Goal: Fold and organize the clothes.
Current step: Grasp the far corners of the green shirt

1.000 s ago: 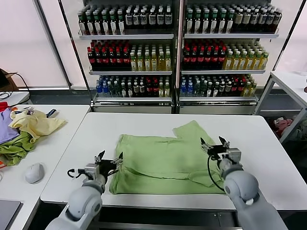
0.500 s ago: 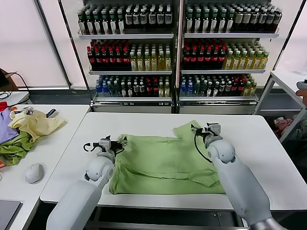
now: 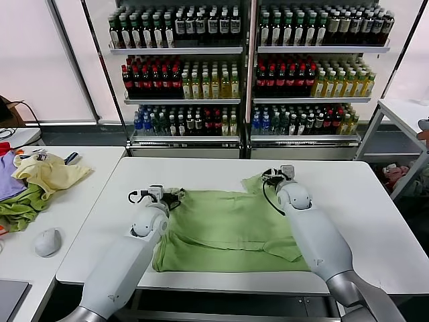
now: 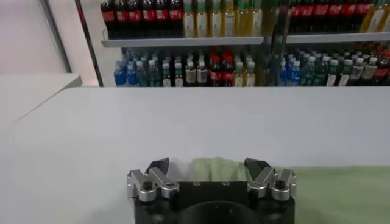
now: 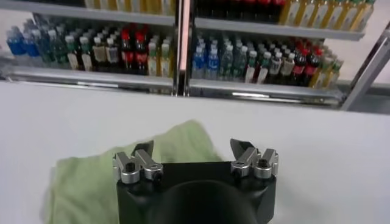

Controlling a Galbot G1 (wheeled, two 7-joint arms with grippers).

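My gripper will leave the shirt's near band (image 3: 204, 258) in place when it pulls, and the far edge (image 3: 221, 192) will fold over toward me, because that band lies wide and flat.
The light sage-green shirt (image 3: 228, 225) lies spread flat on the white table (image 3: 375, 221); no patch or buttons show. My left gripper (image 3: 173, 196) is open at the shirt's far left corner. In the left wrist view the gripper (image 4: 207, 167) has green cloth (image 4: 213, 170) showing between its open fingers, just beyond them. My right gripper (image 3: 271, 176) is open over the shirt's far right corner, where a flap juts toward the shelves. In the right wrist view the gripper (image 5: 192, 148) is above the cloth (image 5: 97, 182), with one finger (image 5: 242, 147) over bare table.
A side table at the left holds a pale yellow garment (image 3: 50, 173), a darker olive-green garment (image 3: 20, 208) and a grey mouse (image 3: 48, 241). Shelves of bottles (image 3: 248, 74) stand behind the table. Another white table (image 3: 402, 114) stands at the right.
Both grippers have moved from about midway along the shirt's sides to its far corners. Both stayed open. The shirt lies as before.
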